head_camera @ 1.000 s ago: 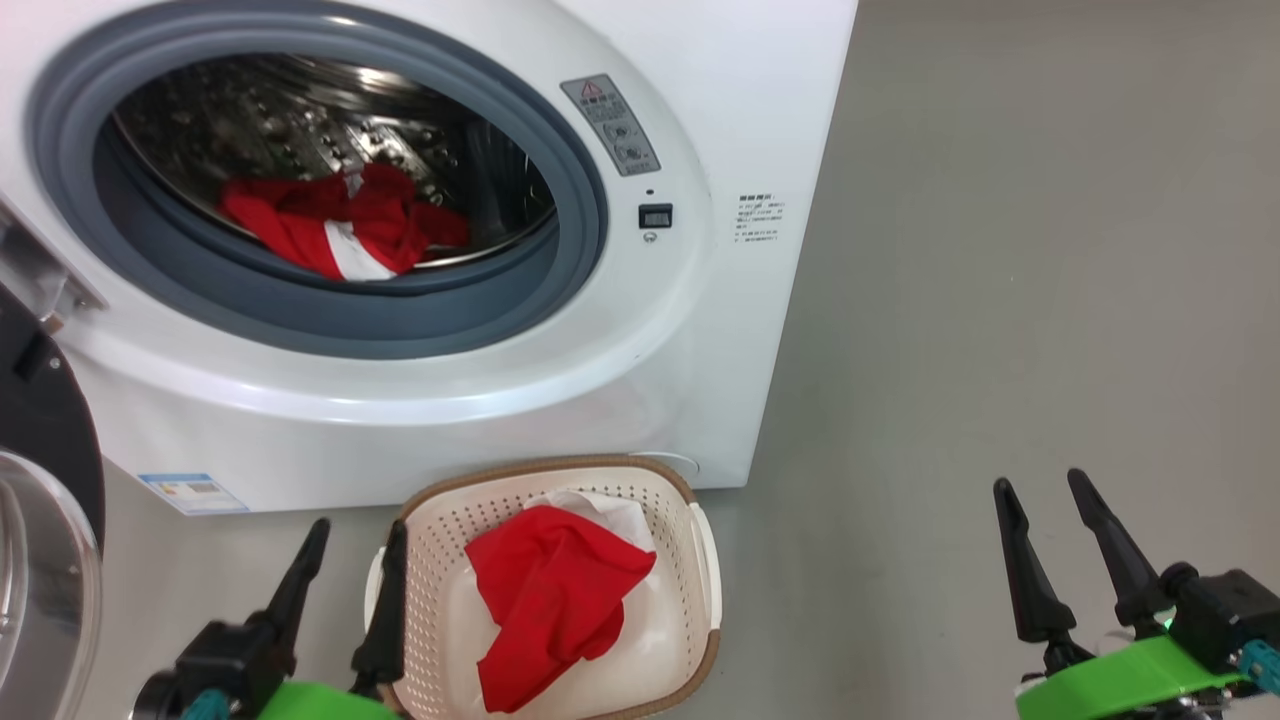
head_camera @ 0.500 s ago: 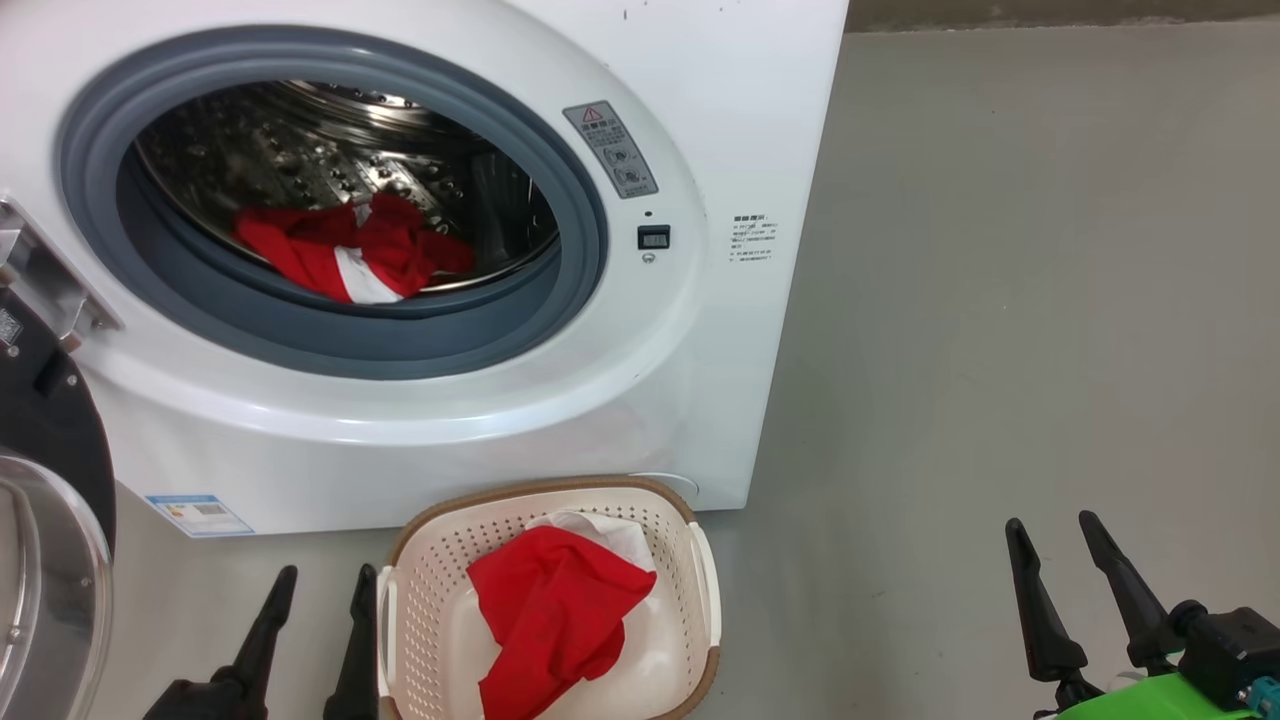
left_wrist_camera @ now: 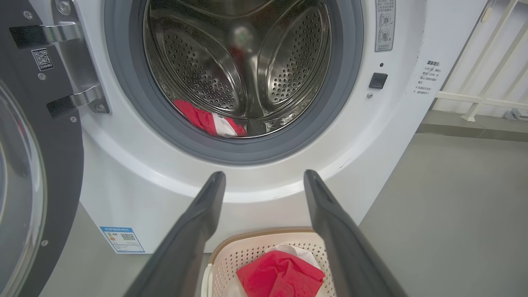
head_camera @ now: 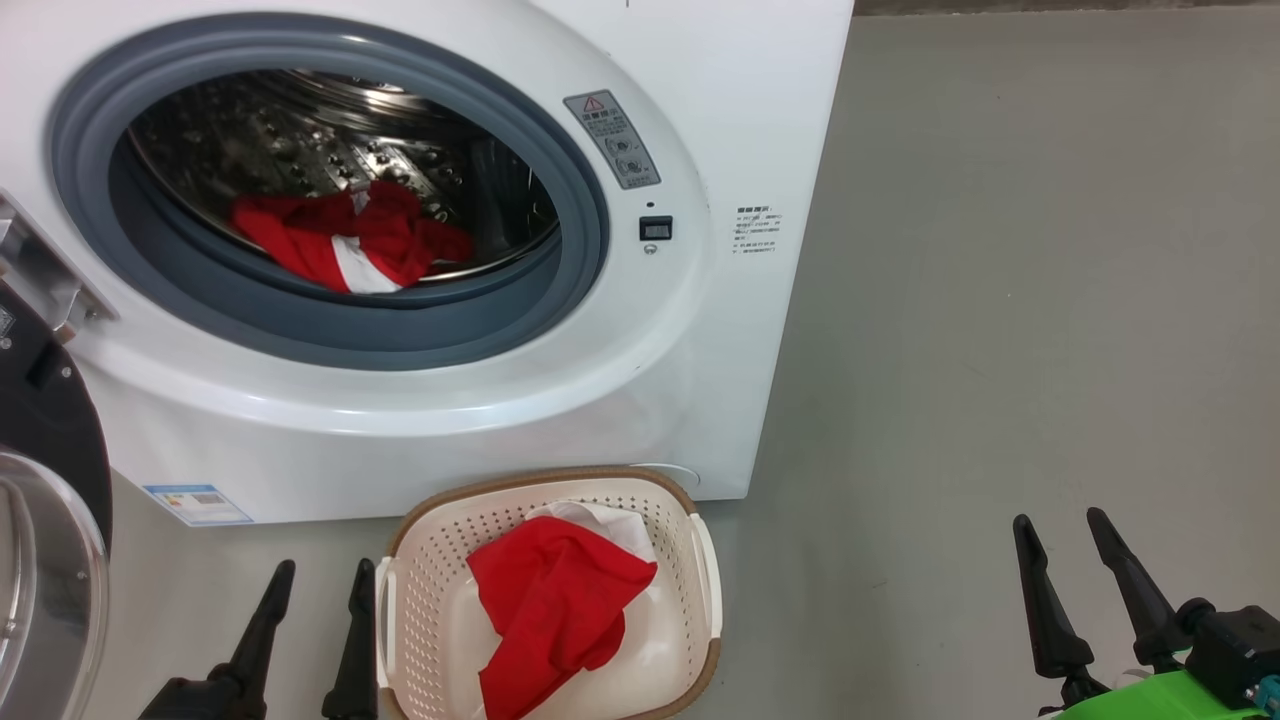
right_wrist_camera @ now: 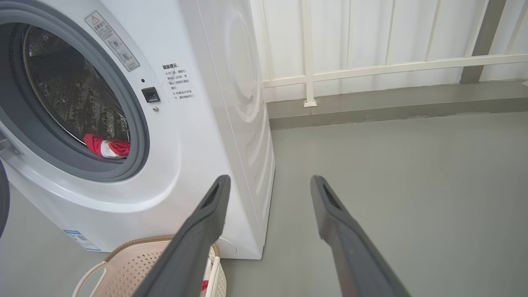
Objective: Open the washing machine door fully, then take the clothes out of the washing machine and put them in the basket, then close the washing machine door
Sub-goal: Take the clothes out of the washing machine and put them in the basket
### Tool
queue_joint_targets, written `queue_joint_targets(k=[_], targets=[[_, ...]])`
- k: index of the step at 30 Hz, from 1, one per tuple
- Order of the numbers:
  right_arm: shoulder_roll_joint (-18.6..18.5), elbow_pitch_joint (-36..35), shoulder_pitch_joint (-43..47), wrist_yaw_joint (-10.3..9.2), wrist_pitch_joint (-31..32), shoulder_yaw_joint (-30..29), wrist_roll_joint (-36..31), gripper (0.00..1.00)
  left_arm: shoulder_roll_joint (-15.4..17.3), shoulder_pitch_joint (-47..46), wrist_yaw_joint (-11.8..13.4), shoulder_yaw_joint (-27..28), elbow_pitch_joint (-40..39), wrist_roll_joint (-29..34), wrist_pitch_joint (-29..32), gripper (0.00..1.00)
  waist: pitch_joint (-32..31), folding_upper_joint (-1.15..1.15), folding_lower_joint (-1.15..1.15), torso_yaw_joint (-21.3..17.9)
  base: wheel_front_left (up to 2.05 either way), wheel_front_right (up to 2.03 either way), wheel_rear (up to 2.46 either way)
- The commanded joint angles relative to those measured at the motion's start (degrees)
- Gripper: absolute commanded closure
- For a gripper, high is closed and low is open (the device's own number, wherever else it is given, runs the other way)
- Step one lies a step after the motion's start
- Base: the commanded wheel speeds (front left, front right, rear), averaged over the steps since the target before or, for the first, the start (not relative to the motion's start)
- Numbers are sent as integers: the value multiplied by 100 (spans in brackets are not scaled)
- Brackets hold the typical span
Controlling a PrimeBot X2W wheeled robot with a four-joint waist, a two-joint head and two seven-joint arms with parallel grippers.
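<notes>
The clothes (head_camera: pixel 321 234) are bunched up in loose folds (head_camera: pixel 402 230) at the drum's rim. They will spread out and hang over the drum's grey rim when I pull.
The white washing machine (head_camera: pixel 700 120) stands with its round door (head_camera: pixel 45 520) swung open at the far left, black rim and clear glass showing. Red and white clothes (head_camera: pixel 345 235) lie at the bottom of the steel drum, also seen as clothes (left_wrist_camera: pixel 208 121) in the left wrist view. A red garment (head_camera: pixel 555 605) lies in the cream basket (head_camera: pixel 440 540) on the floor before the machine. My left gripper (head_camera: pixel 320 575) is open, just left of the basket. Over bare floor at the lower right, my right gripper (head_camera: pixel 1060 525) stands open and holds nothing.
Grey floor (head_camera: pixel 1000 300) stretches to the right of the machine. A white railing (right_wrist_camera: pixel 371 66) and a low kerb run behind it. The door hinge brackets (left_wrist_camera: pixel 66 66) sit at the opening's left edge.
The left gripper has dropped lower in the head view and moved a little left, away from the basket rim. The right gripper has also sunk lower. The clothes have not moved.
</notes>
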Motion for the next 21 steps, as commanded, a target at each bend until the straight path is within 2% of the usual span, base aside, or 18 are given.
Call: queue_joint_targets(k=[1,13,21], targets=[[-78,-148,-150,36,-37,124,-10,0,33,-97,-31,191,-162,-15,-29,0,7,0,0,2,0,0,0],[-80,-139,-214,36,-37,148,-9,0,32,-291,-31,115,-162,-45,-29,0,89,0,0,1,0,0,0],[-60,-146,-328,36,-37,190,-9,0,32,-886,-31,24,73,106,-29,0,264,0,0,-13,0,0,0]])
